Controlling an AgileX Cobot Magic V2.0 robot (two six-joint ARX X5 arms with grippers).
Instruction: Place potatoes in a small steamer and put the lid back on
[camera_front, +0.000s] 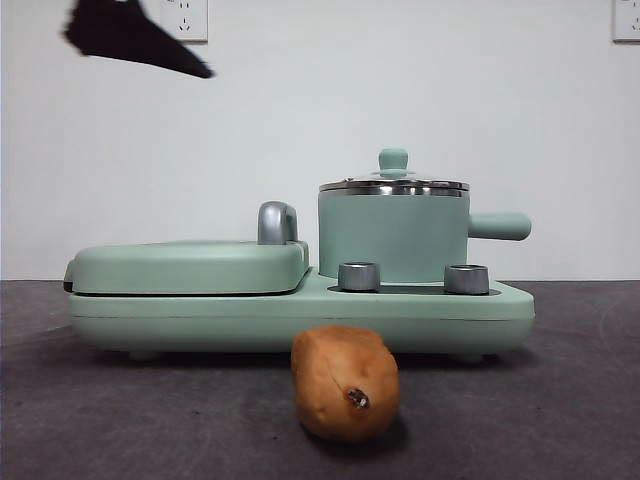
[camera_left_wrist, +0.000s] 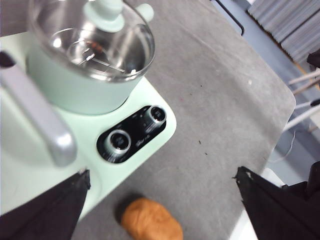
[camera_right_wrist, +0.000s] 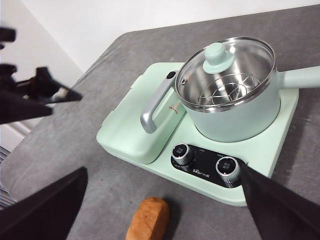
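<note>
I expect the orange-brown potato (camera_front: 346, 383) to sit fully below the steamer's rim when I lower it in, because the wire rack (camera_right_wrist: 229, 90) is deep inside the wide steamer.
The orange-brown potato (camera_front: 345, 383) lies on the grey table in front of the cooker, dark spot facing the front view; it also shows as potato (camera_left_wrist: 151, 219) and potato (camera_right_wrist: 148, 219). The mint-green steamer (camera_front: 393, 235) stands on the cooker's right side, and the glass lid (camera_front: 393, 184) sits closed on it. Through the lid (camera_right_wrist: 227, 72) I see a wire rack inside the steamer (camera_right_wrist: 240, 117). My left gripper (camera_left_wrist: 162, 200) hangs open high above the cooker near the steamer (camera_left_wrist: 75, 90) and lid (camera_left_wrist: 92, 42). My right gripper (camera_right_wrist: 162, 200) is open, high over the front.
A flat mint-green griddle (camera_front: 190, 265) with a chrome handle (camera_front: 277, 222) fills the cooker's left half. Two knobs (camera_front: 359, 276) sit on the front panel. A black arm tip (camera_front: 130, 35) shows at the top left. The table edge (camera_left_wrist: 280, 125) runs on the far side.
</note>
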